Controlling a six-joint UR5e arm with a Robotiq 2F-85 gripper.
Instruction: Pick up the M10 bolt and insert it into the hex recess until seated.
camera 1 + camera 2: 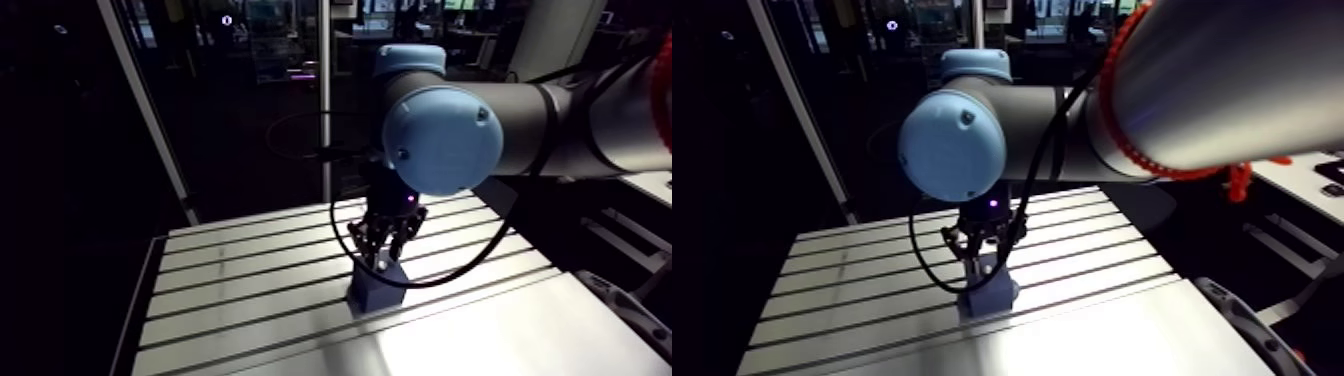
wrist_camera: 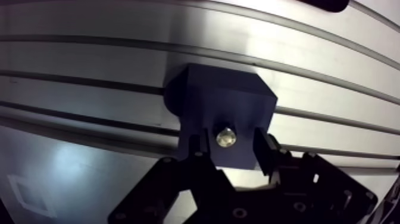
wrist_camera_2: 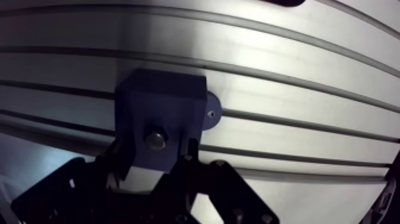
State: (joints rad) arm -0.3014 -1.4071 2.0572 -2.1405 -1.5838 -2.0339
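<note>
The shiny head (image 1: 381, 266) is still higher than the block's top. The M10 bolt (image 2: 226, 137) will go down until it is almost even with the block's top when I push down.
A dark blue block (image 2: 229, 104) stands on the slotted aluminium table (image 2: 89, 71). The M10 bolt (image 2: 225, 137) stands upright in the block's top, with its shiny round end facing the wrist camera. My gripper (image 2: 230, 145) hangs right over it, open. Its fingers (image 2: 198, 146) straddle the bolt, and a gap shows on each side. In the arm view the gripper (image 1: 384, 252) comes straight down onto the block (image 1: 377, 290) near the table's middle. How deep the bolt sits is hidden.
A round mounting ear with a small screw (image 3: 211, 112) sticks out from the block's side, flat on the table. Long slots (image 1: 250, 262) run across the table. Its front part is smooth plate (image 1: 480, 340).
</note>
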